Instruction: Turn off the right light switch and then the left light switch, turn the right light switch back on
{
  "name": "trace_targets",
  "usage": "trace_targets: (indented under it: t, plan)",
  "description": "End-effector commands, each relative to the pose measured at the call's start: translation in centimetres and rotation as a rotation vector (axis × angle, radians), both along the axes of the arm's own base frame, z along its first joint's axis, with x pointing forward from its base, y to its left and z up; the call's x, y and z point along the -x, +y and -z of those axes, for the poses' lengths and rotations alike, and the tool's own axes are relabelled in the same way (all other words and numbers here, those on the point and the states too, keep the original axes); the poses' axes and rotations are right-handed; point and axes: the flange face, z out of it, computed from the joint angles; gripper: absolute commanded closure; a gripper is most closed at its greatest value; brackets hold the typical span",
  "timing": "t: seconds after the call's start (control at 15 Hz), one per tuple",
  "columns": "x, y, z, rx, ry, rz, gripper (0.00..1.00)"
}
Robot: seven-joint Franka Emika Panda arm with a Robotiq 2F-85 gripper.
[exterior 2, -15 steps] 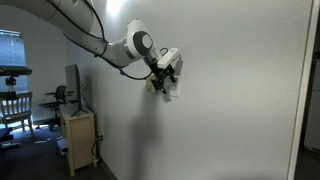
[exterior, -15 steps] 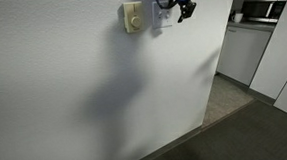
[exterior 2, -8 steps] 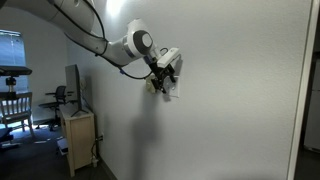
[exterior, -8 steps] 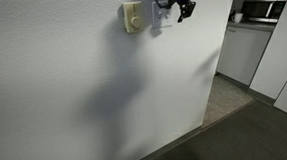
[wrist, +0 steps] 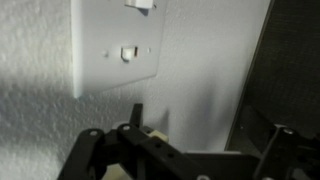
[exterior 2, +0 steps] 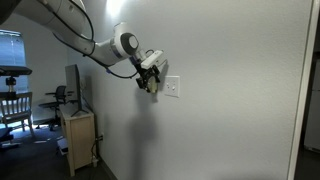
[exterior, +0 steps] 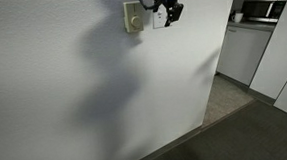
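Observation:
Both light switches are clear of my gripper's fingers, which are past the wall plate's edge (wrist: pixel 118 86), so I should move my gripper back over the wall plate next to the nearer light switch (wrist: pixel 128 53).
The small white square wall plate (exterior 2: pixel 172 87) shows uncovered on the wall, just right of my gripper (exterior 2: pixel 150 82). In the wrist view the plate (wrist: pixel 100 50) fills the upper left, with one small rocker (wrist: pixel 127 50) near its middle and another (wrist: pixel 143 4) at the top edge. I cannot tell which is the right light switch and which the left. My gripper (wrist: pixel 205 135) is open and empty, with its fingers spread below the plate and clear of it. In an exterior view the gripper (exterior: pixel 169 6) overlaps the plate (exterior: pixel 158 20).
A cream box with a round dial (exterior: pixel 132 18) is mounted next to the plate. The wall ends at a corner with a kitchen opening (exterior: pixel 256 33) beyond it. A small cabinet (exterior 2: pixel 78 140) and a chair (exterior 2: pixel 12 105) stand along the wall.
My gripper has pulled off the switch plate and shifted sideways toward the cream dial box. The plate it covered is now in plain view.

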Motion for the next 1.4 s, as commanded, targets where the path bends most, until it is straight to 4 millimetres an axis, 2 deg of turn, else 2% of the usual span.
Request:
trace_targets:
  t: [0.0, 0.2, 0.33, 0.4, 0.53, 0.87, 1.13, 1.33]
  plan:
    - [1.6, 2.5, -0.7, 0.003, -0.011, 0.012, 0.0]
    - [2.2, 2.6, -1.5, -0.002, -0.041, 0.05, 0.0]
    - [2.1, 1.7, -2.0, -0.009, -0.055, 0.086, 0.0]
    - [0.9, 0.1, -2.0, -0.014, -0.061, 0.106, 0.0]
    - [-0.1, -1.7, -1.8, -0.019, -0.059, 0.13, 0.0]
    - [-2.6, -6.0, 0.5, -0.027, -0.021, 0.187, 0.0]
    - [-3.6, -6.8, 1.2, -0.027, -0.012, 0.189, 0.0]
    - [-3.8, -6.9, 0.5, -0.021, -0.023, 0.178, 0.0]
